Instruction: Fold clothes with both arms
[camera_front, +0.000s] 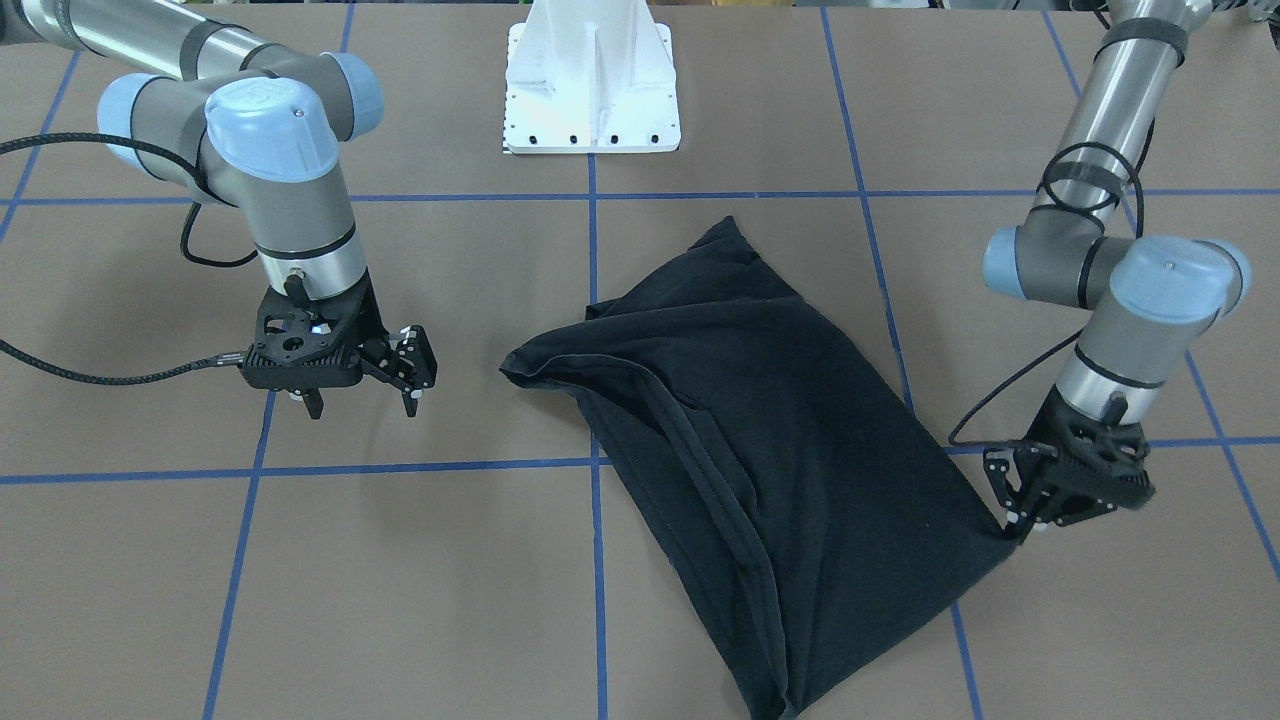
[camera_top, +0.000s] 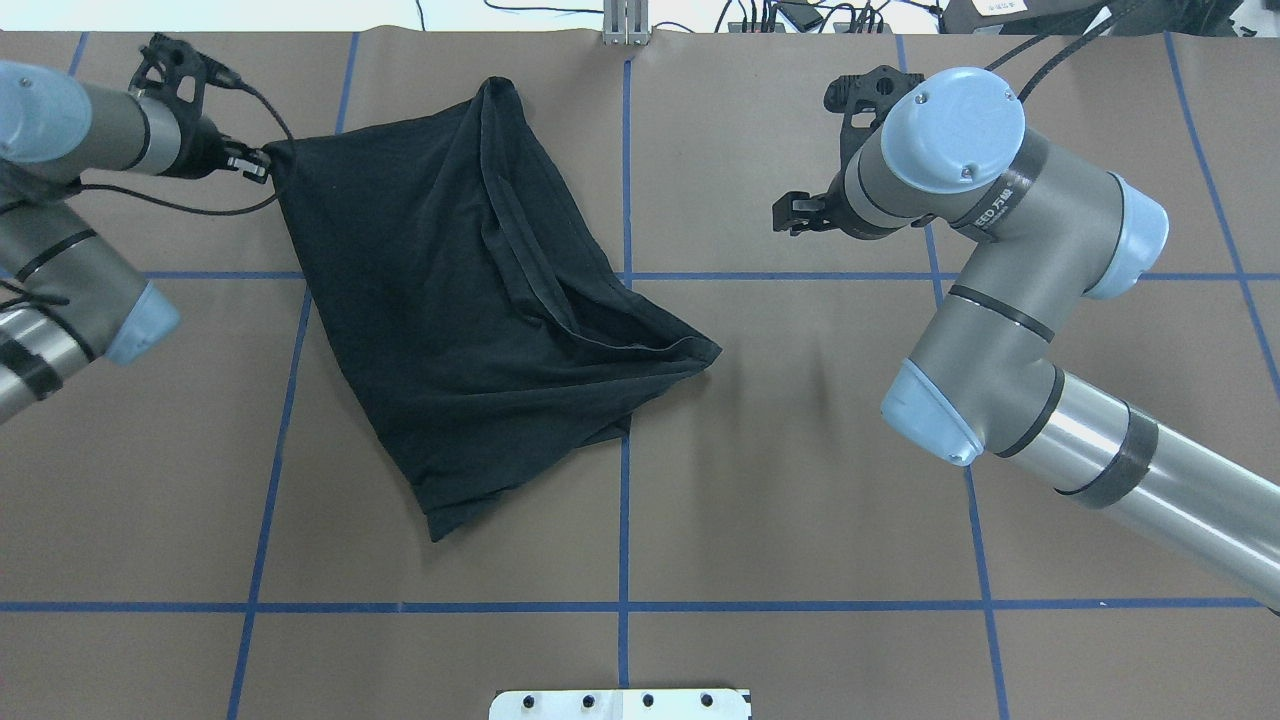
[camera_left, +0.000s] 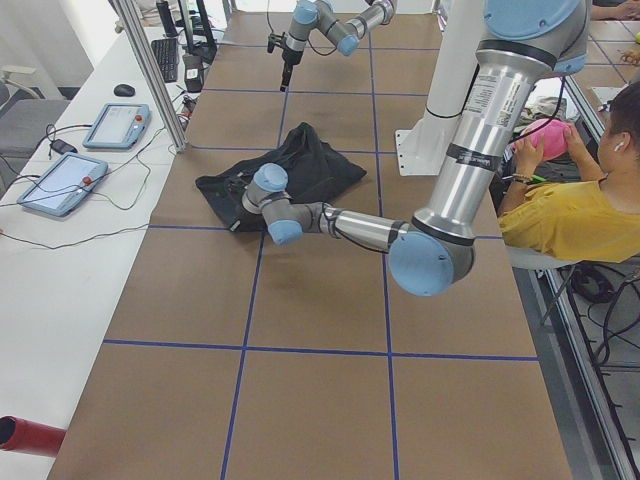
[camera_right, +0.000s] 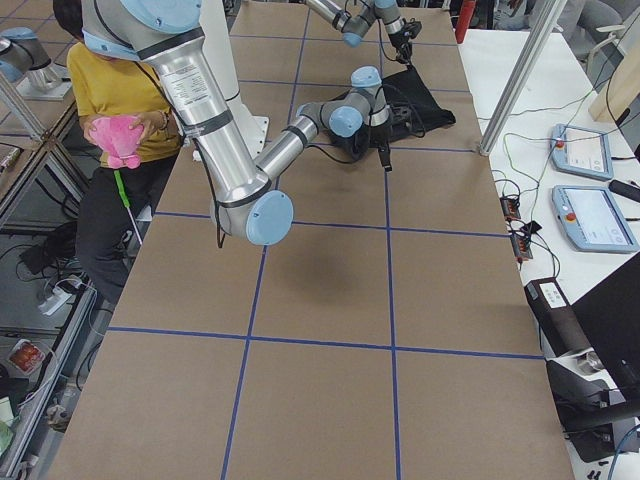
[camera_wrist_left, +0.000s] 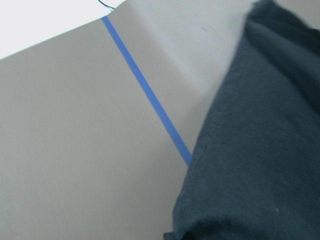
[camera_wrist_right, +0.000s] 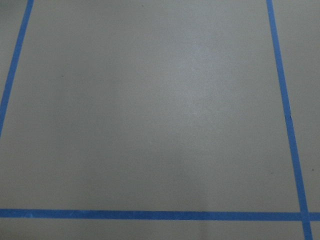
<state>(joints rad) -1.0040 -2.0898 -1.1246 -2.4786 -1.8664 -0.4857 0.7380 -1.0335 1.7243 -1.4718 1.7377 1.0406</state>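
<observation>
My gripper will make the black T-shirt's top layer (camera_front: 828, 444) spread smooth over the layer beneath when it pulls, because the hemmed edge (camera_front: 717, 486) lies bunched back from that layer.
The black T-shirt (camera_front: 760, 440) lies crumpled and partly folded on the brown table, with no graphic or logo showing. It also shows in the overhead view (camera_top: 470, 300) and in the left wrist view (camera_wrist_left: 260, 150). My left gripper (camera_front: 1014, 524) is low at the shirt's corner and shut on it, and the cloth is drawn to a point there. In the overhead view my left gripper (camera_top: 256, 163) is at the shirt's far left corner. My right gripper (camera_front: 364, 401) is open and empty above bare table, well apart from the shirt. In the overhead view my right gripper (camera_top: 797, 213) is right of the shirt.
The white base mount (camera_front: 590, 95) stands at the robot's edge of the table. Blue tape lines (camera_wrist_right: 150, 214) cross the brown surface. A person in a yellow shirt (camera_left: 570, 215) sits beside the table. Control tablets (camera_left: 115, 125) lie on the side bench.
</observation>
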